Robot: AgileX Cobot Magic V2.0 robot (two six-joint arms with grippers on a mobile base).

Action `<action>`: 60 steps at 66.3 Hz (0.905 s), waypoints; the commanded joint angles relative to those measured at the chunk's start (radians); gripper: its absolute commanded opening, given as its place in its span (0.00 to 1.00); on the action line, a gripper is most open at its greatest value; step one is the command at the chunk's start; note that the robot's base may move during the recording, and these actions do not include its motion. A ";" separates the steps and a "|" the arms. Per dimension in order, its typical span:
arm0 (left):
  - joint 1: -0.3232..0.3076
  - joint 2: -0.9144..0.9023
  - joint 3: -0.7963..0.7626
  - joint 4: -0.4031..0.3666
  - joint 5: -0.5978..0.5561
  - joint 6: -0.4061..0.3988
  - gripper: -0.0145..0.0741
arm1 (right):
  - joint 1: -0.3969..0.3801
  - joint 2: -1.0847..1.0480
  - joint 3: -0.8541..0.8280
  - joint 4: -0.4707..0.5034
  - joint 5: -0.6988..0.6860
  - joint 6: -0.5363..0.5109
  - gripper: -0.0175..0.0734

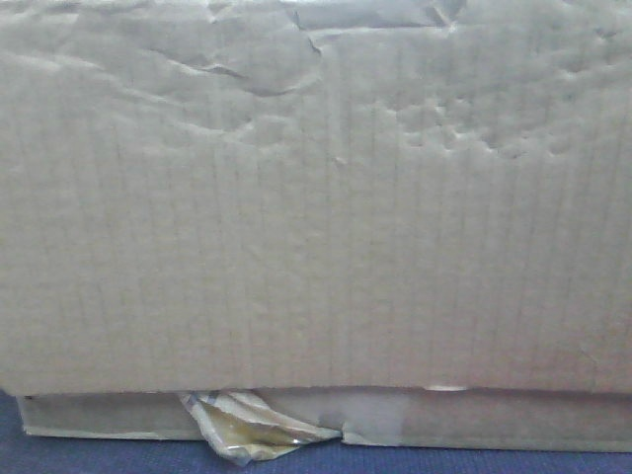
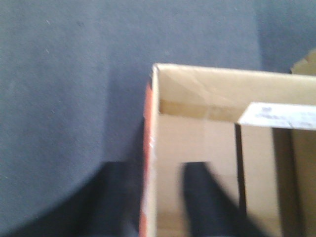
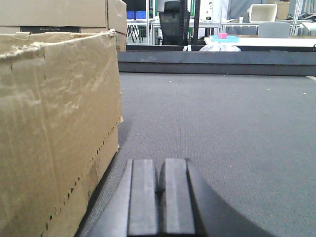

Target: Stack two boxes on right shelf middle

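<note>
Crumpled tape (image 1: pixel 254 425) pokes out from under the cardboard box's side (image 1: pixel 316 227), so I expect the tape to ride along and dangle beneath the box when I lift it.
A cardboard box wall (image 1: pixel 316 197) fills the front view, with a second cardboard edge (image 1: pixel 494 420) and crumpled tape (image 1: pixel 247 425) beneath it. In the left wrist view the open box (image 2: pixel 197 94) shows from above. My left gripper (image 2: pixel 160 170) is open and straddles the box's left wall. One finger (image 2: pixel 121 197) is outside against the orange edge. The other finger (image 2: pixel 207 197) is inside, a little off the wall. My right gripper (image 3: pixel 159 165) is shut and empty, low over the carpet, just right of a worn cardboard box (image 3: pixel 54 128).
Blue-grey carpet (image 3: pixel 222 123) spreads around the boxes. More cardboard boxes (image 3: pixel 59 12) stand behind the worn one. A low dark platform edge (image 3: pixel 212 61) crosses the back, with tables and a chair beyond. A white label (image 2: pixel 281 116) lies on a box flap.
</note>
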 commanded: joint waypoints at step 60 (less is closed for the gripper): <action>-0.100 0.208 -0.004 0.115 0.004 -0.055 0.53 | -0.004 -0.003 0.000 0.005 -0.018 -0.002 0.01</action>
